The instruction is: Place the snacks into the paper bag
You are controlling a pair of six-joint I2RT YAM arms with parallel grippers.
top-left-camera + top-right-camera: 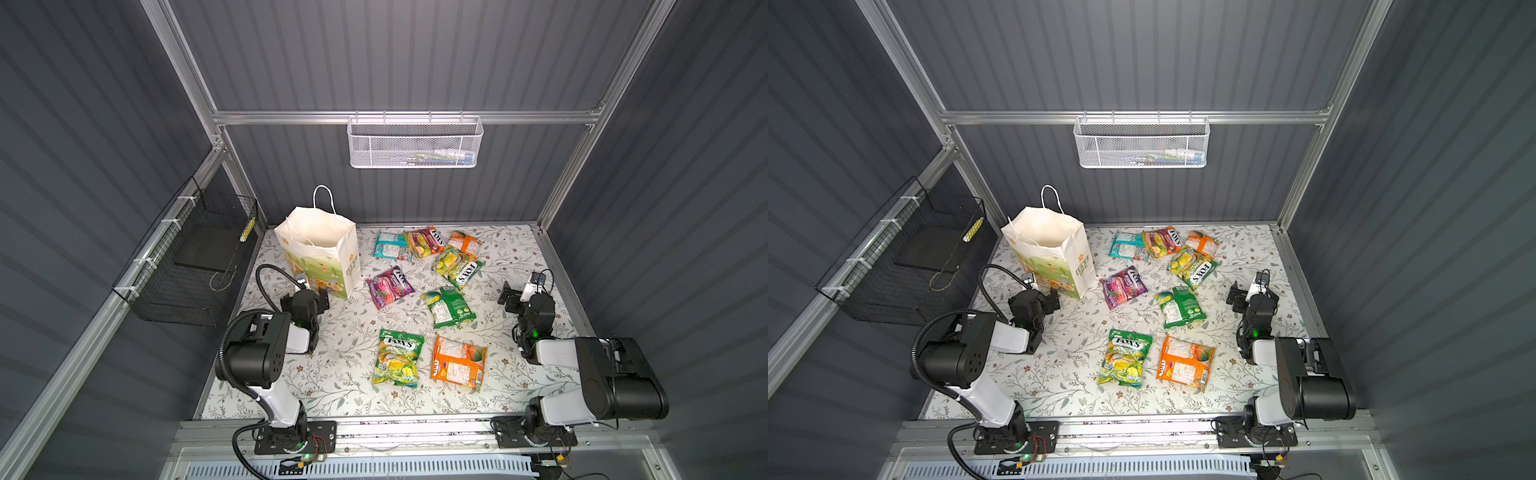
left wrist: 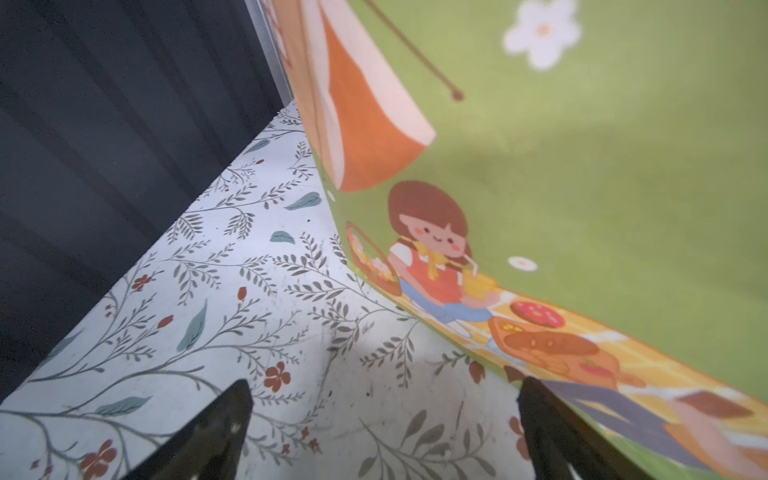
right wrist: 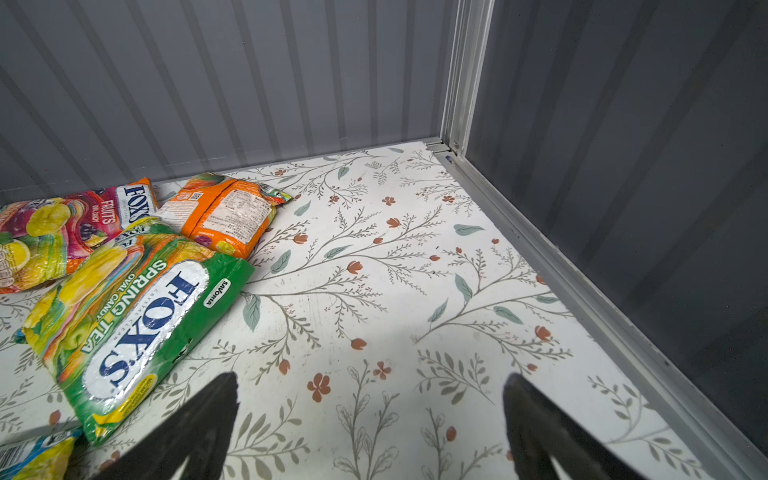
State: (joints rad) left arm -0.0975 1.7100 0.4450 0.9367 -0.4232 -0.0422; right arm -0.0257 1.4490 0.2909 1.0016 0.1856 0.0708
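The paper bag [image 1: 326, 257] stands crooked at the back, so next my left gripper turns it by its near rim before my right gripper brings a snack.
The cream paper bag [image 1: 320, 249] [image 1: 1050, 249] stands upright and open at the back left; its green-orange artwork fills the left wrist view [image 2: 582, 166]. Several snacks lie flat on the table: a back cluster of teal [image 1: 388, 245], red [image 1: 424, 241], orange [image 1: 465, 243] and yellow-green [image 1: 457, 266] packets, then purple [image 1: 390, 286], green [image 1: 449, 307], a green-yellow FOX'S packet [image 1: 399, 357] and an orange one [image 1: 459, 361]. My left gripper [image 1: 320, 297] [image 2: 384, 386] is open and empty at the bag's front foot. My right gripper [image 1: 509, 295] [image 3: 372, 378] is open and empty, right of the yellow-green packet [image 3: 137, 324].
A white mesh basket [image 1: 415, 143] hangs on the back wall. A black wire basket [image 1: 187, 266] hangs on the left wall. Grey ribbed walls and an aluminium frame [image 3: 582, 299] close in the floral tabletop [image 1: 340, 365].
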